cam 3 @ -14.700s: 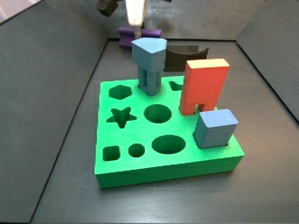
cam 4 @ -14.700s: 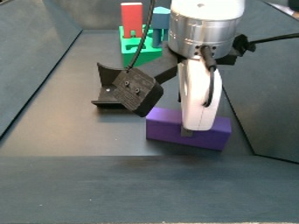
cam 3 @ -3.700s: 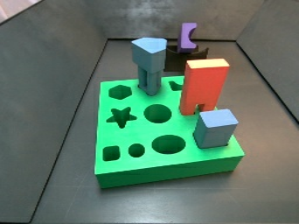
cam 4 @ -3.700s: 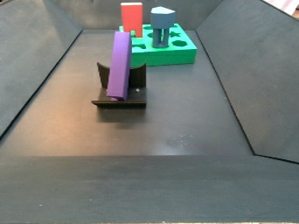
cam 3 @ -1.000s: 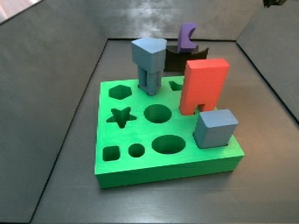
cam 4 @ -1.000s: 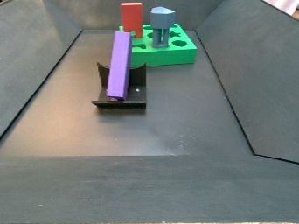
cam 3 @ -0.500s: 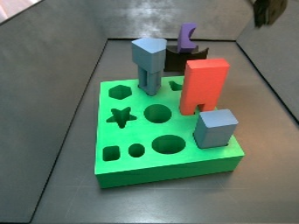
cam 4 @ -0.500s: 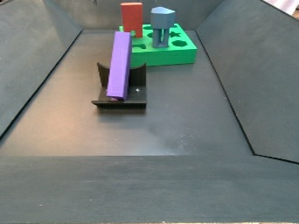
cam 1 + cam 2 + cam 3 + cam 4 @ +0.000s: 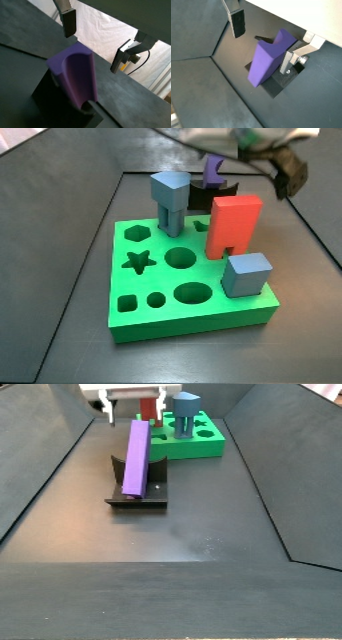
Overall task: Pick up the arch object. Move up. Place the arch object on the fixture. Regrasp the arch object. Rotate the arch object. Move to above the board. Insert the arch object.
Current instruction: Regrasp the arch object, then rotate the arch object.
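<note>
The arch object (image 9: pixel 214 171) has a thick straight body, and the flat upper end (image 9: pixel 70 53) is cut square across it. The arch object will stand upright when I set it on end.
The purple arch object (image 9: pixel 135 459) leans steeply on the small black fixture (image 9: pixel 138 492), its upper end pointing up. In a side view my gripper (image 9: pixel 134 414) hangs open right at that upper end, one finger on each side and apart from it. Both wrist views show the arch object (image 9: pixel 77 75) (image 9: pixel 266 61) below the open gripper (image 9: pixel 93 40) (image 9: pixel 262 43), resting in the fixture (image 9: pixel 57 100) (image 9: pixel 278 86). The green board (image 9: pixel 160 293) lies nearer in a side view, where the gripper (image 9: pixel 254 158) is blurred above the arch object (image 9: pixel 214 170).
On the board (image 9: pixel 194 446) stand a red-orange block (image 9: pixel 234 225), a grey-blue pentagon-topped post (image 9: pixel 170 198) and a blue cube (image 9: pixel 247 273). Star, round and square holes stay open in its top. Dark sloping walls (image 9: pixel 54 474) enclose the floor.
My gripper has come down into view from above and now stands at the top of the arch object. The arch object has stayed on the fixture, which has not moved.
</note>
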You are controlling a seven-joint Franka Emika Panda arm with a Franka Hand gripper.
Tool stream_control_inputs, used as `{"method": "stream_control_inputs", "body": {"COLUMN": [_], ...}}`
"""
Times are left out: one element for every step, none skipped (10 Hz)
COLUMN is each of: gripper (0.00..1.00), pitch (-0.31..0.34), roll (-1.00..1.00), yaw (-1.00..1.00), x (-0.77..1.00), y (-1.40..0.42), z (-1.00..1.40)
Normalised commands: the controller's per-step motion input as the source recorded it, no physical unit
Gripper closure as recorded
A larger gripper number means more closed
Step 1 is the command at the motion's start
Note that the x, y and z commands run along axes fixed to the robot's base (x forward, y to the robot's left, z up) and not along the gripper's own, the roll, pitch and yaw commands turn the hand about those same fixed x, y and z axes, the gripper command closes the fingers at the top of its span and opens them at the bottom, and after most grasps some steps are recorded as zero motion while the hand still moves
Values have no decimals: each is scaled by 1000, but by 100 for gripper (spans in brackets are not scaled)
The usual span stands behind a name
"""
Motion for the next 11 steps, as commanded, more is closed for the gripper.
{"method": "stream_control_inputs", "body": {"gripper": [0, 0, 0, 0, 100, 100, 100, 100, 100, 100, 100], "pitch": [-82, -52, -33, -12, 0, 0, -42, -67, -97, -111, -116], "roll": [54, 53, 54, 55, 0, 0, -52, -85, -108, -118, -128], "yaw": [-65, -67, -63, -52, 0, 0, 2, 3, -10, -24, -45], "x": [70, 58, 54, 55, 0, -1000, -1000, -1000, -1000, -1000, -1000], "y": [23, 12, 3, 5, 0, 399, 390, 370, 321, 292, 271], "z": [-903, -670, -496, -330, 0, 925, 920, 907, 867, 836, 799]}}
